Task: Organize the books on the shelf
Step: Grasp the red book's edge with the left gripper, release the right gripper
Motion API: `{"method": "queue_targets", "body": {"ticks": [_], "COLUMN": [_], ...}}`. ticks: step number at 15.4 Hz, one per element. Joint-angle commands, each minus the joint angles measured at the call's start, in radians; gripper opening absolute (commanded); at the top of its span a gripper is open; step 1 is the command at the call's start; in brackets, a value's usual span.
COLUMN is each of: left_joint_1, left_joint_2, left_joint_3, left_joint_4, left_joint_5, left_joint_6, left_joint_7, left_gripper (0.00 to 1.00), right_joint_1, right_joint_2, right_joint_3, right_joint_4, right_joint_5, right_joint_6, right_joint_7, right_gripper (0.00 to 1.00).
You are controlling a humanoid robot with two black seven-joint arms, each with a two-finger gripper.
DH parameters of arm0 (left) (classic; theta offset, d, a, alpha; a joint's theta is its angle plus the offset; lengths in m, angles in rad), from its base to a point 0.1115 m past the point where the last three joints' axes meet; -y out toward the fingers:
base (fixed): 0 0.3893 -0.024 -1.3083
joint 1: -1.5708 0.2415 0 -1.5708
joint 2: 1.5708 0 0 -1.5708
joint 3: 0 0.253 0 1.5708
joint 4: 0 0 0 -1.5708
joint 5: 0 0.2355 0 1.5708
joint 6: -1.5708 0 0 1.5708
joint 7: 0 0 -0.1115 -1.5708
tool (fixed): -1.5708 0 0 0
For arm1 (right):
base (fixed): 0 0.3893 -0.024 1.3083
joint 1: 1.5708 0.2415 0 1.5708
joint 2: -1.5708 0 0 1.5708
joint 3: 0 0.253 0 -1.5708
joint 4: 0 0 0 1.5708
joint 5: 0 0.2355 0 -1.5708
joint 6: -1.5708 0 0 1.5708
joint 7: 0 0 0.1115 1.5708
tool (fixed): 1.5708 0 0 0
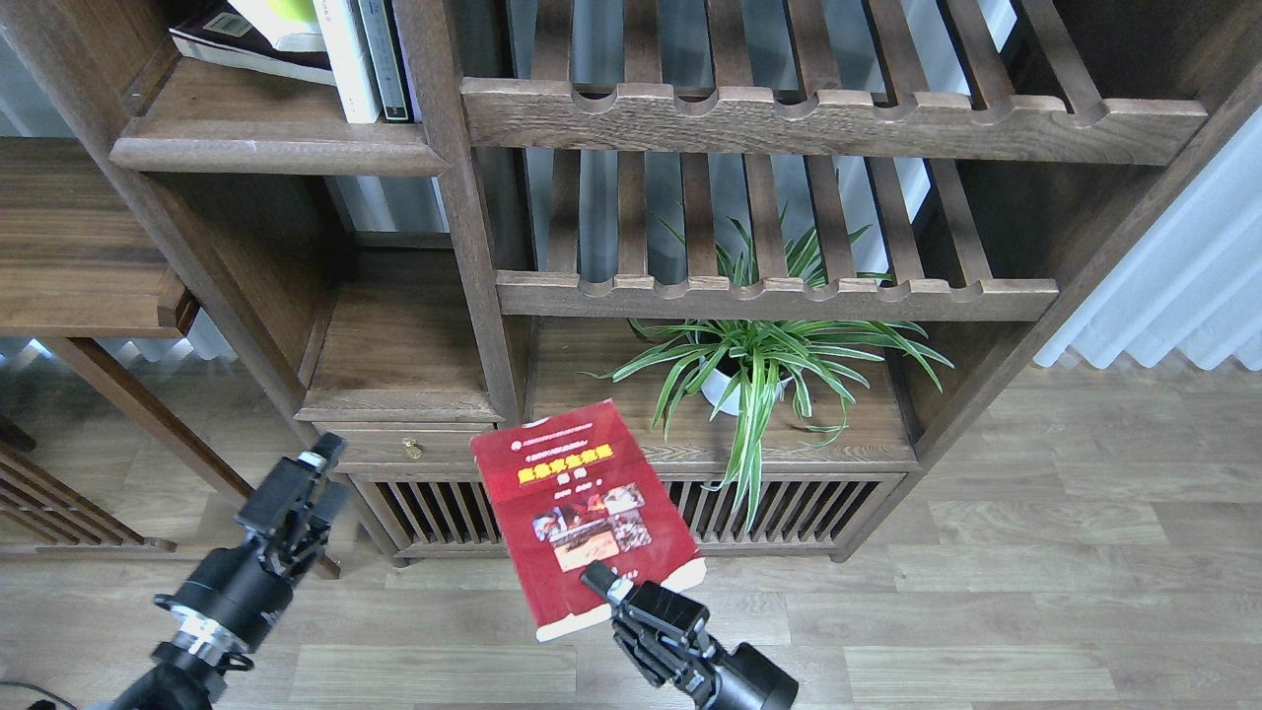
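The red book (586, 515) sticks out flat from its pinched bottom edge (617, 602), so it will stay flat and closed when I carry it by another edge.
My right gripper (603, 584) is shut on the bottom edge of the red book (577, 508), which has a yellow title and photos. It holds the book tilted in the air in front of the low cabinet, left of the plant. My left gripper (314, 481) is empty at lower left, its fingers slightly parted, in front of the drawer. The shelf (266, 153) is the solid board at upper left. On it the dark book (237, 47) lies flat with the yellow-green book (281, 18) on top, both cut off by the frame's top edge.
Thin white (345, 59) and dark (386, 59) upright books stand at the shelf's right end. Two slatted racks (789, 118) span the middle. A potted spider plant (759, 365) sits below them. A brass-knobbed drawer (412, 449) is near my left gripper, and a side table (79, 247) stands far left.
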Motion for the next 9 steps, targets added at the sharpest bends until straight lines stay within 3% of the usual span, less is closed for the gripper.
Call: {"method": "queue_targets", "body": {"ticks": [1, 6, 9], "left_joint_1": [-0.001, -0.001, -0.001], "left_joint_2": [-0.011, -0.042, -0.096], "left_joint_3": [0.087, 0.15, 0.154], "left_joint_4": [0.0, 0.003, 0.012], "left_joint_5": [0.002, 0.005, 0.009], "left_joint_6": [0.0, 0.0, 0.0], "left_joint_7": [0.002, -0.002, 0.005], "left_gripper": [1.0, 0.99, 0.92], "right_joint_1": [0.0, 0.0, 0.0], "right_joint_2": [0.0, 0.0, 0.0], "right_joint_3": [-0.007, -0.032, -0.041], "right_joint_4": [-0.001, -0.001, -0.002], "right_joint_5": [-0.002, -0.009, -0.031], "right_joint_6": [0.0, 0.0, 0.0], "right_joint_7": [-0.003, -0.003, -0.003], "right_gripper": [0.05, 0.05, 0.05]}}
